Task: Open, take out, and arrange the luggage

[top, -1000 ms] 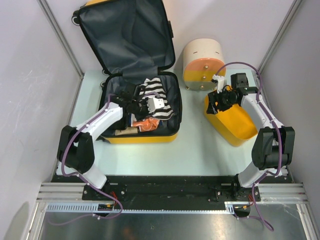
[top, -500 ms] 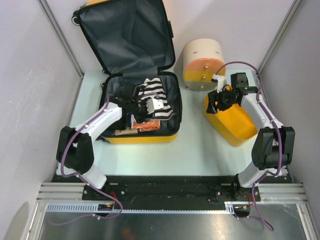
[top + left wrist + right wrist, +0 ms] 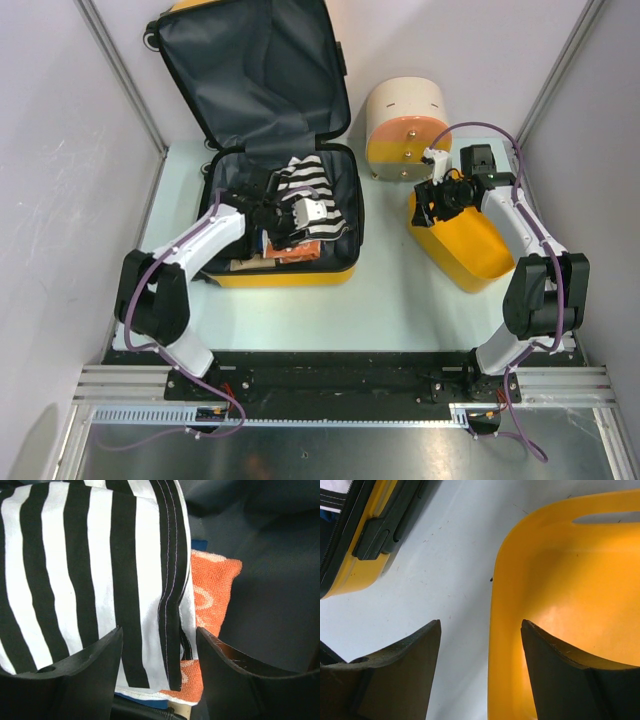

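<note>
Next, my left gripper pinches the striped cloth's stitched edge (image 3: 166,642) and pulls it back toward the luggage's lid first, because the striped cloth is lying over the orange towel (image 3: 211,592).
The yellow luggage (image 3: 290,277) lies open at the back left, its dark-lined lid (image 3: 250,70) propped up. Inside lie a black-and-white striped cloth (image 3: 312,178) and an orange towel (image 3: 297,254). My left gripper (image 3: 287,216) hovers inside the case. In the left wrist view it (image 3: 160,642) is open just above the edge of the striped cloth (image 3: 75,555), where it overlaps the orange towel (image 3: 214,585). My right gripper (image 3: 433,200) is open, its fingers straddling the rim of the yellow basket (image 3: 580,580) without closing on it.
The yellow basket (image 3: 470,250) lies tilted at the right. A cream-and-pink drum-shaped box (image 3: 405,125) stands behind it. The luggage's side handle (image 3: 375,537) shows at the right wrist view's upper left. Walls and frame posts close in both sides.
My left jaws have widened and shifted slightly left over the clothes. The right arm and the basket have not moved.
</note>
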Controlling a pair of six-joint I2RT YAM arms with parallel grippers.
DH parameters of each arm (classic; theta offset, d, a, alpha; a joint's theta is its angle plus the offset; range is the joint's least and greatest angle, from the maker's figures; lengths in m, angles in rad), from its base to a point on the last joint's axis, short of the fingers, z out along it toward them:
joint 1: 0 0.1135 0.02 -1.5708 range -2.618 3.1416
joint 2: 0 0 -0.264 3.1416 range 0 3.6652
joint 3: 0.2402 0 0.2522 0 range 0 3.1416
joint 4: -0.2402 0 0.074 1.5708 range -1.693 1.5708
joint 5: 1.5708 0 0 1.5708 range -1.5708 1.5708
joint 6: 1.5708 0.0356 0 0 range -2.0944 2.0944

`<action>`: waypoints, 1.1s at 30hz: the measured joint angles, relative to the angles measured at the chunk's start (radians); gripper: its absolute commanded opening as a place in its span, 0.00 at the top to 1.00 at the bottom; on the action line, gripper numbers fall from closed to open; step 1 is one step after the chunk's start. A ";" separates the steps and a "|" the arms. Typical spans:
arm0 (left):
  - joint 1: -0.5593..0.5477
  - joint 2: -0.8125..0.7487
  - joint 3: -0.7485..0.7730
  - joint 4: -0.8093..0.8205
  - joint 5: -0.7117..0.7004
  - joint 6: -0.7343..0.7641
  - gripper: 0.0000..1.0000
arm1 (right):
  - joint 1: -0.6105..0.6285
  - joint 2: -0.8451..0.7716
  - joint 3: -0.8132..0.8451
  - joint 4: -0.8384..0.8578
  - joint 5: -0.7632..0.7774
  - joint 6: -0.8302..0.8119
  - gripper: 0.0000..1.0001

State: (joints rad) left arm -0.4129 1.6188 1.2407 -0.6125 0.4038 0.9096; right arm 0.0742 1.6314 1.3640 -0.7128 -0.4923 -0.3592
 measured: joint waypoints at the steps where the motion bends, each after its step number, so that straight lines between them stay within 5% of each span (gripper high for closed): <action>1: 0.000 0.005 0.000 0.000 0.000 0.000 0.35 | 0.000 0.001 0.000 0.000 0.000 0.000 0.30; 9: 0.000 0.040 0.001 -0.001 -0.010 0.000 0.57 | -0.016 0.010 0.000 0.000 -0.005 0.011 0.30; 16: 0.000 0.040 0.007 -0.002 -0.007 -0.002 1.00 | -0.022 0.013 0.002 0.000 -0.005 0.011 0.30; 33: 0.000 -0.099 0.007 -0.027 0.021 -0.011 1.00 | -0.025 0.013 0.003 0.001 -0.006 0.011 0.30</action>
State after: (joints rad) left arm -0.4126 1.5196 1.2476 -0.6392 0.4244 0.8986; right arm 0.0490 1.6440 1.3666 -0.7120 -0.4984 -0.3477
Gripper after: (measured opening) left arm 0.011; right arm 0.701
